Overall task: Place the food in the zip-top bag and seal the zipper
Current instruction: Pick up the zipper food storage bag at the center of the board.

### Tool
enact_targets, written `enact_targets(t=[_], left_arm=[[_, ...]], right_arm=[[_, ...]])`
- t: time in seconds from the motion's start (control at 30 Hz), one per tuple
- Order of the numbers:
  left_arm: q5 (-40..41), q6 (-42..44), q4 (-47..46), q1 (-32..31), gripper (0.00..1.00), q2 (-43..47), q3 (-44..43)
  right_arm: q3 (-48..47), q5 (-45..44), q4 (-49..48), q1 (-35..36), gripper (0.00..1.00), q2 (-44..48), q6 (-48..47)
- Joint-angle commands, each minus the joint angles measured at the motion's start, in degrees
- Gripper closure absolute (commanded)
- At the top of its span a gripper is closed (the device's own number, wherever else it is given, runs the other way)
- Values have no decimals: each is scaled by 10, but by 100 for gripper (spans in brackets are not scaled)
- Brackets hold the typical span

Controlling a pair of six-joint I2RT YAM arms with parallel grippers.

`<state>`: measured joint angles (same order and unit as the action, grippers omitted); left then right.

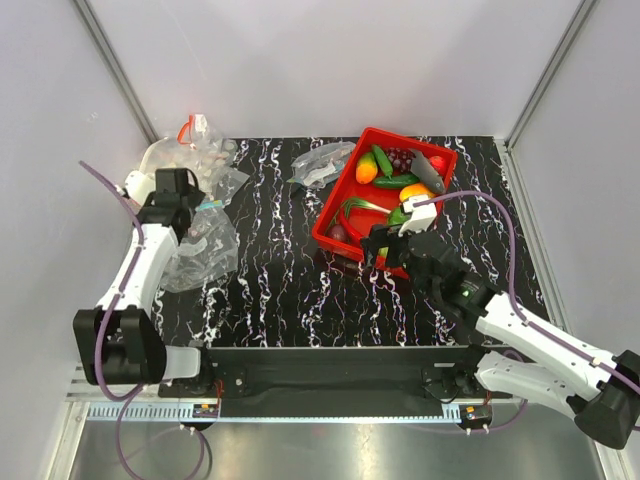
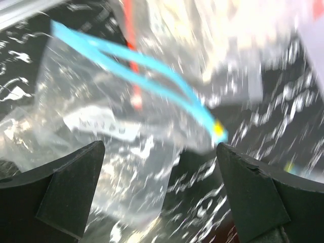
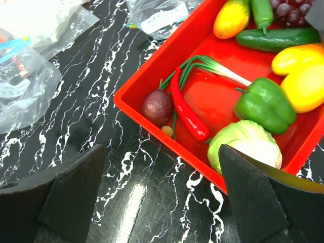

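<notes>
The clear zip-top bag's opening (image 1: 209,205) will spread open when I lift the bag by its edge, because the teal-blue zipper's strips (image 2: 151,62) are already apart.
The food lies in a red tray (image 3: 152,109): a long red chilli (image 3: 187,109), a green bell pepper (image 3: 263,104) and a pale green cabbage. My right gripper (image 3: 159,197) hovers open over the tray's near edge, holding nothing. The clear zip-top bag (image 2: 101,126) lies crumpled at the table's left, and its teal-blue zipper (image 2: 152,66) runs across its mouth. My left gripper (image 2: 162,187) is open just above the bag, which lies between and beyond its fingers. The left wrist view is blurred.
The red tray (image 1: 335,205) also holds a purple onion (image 3: 157,106), yellow fruits (image 3: 304,76), a cucumber (image 3: 276,38) and grapes. A small clear bag (image 1: 325,165) lies left of the tray. More clear bags (image 1: 185,155) are piled at the back left corner.
</notes>
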<state>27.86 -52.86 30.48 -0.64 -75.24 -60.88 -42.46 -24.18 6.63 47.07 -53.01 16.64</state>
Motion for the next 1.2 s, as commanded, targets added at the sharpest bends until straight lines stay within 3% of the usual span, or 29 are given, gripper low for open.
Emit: enact_targets(t=[0.0,0.13,0.47,0.6,0.63,0.7,0.77,0.83,1.03,1.17], left_arm=[[4,-70,24,35,1,-8,-37],[22,-138,49,70,1,-31,-37],[-50,-130,60,148,1,-187,-117],[-100,-104,32,146,22,-207,-115],[-103,-96,14,136,37,-197,-104],[-104,-68,-55,122,52,-158,-61],[-110,-17,-113,101,81,-132,-34],[-107,7,-116,79,93,-104,-34],[-119,72,-151,10,99,-12,-35],[-201,127,-189,-33,100,35,-33]], right_arm=[[-16,18,-18,-3,0,6,-14],[-16,19,-11,-2,0,12,-14],[-18,14,10,-3,0,26,-16],[-23,9,22,-3,0,27,-11],[-23,8,22,-3,0,25,-7],[-24,10,21,-2,0,23,-4],[-28,10,23,-2,0,19,4],[-28,12,22,-2,0,15,9],[-25,19,14,-3,0,3,16],[-32,43,1,-2,0,-26,9]])
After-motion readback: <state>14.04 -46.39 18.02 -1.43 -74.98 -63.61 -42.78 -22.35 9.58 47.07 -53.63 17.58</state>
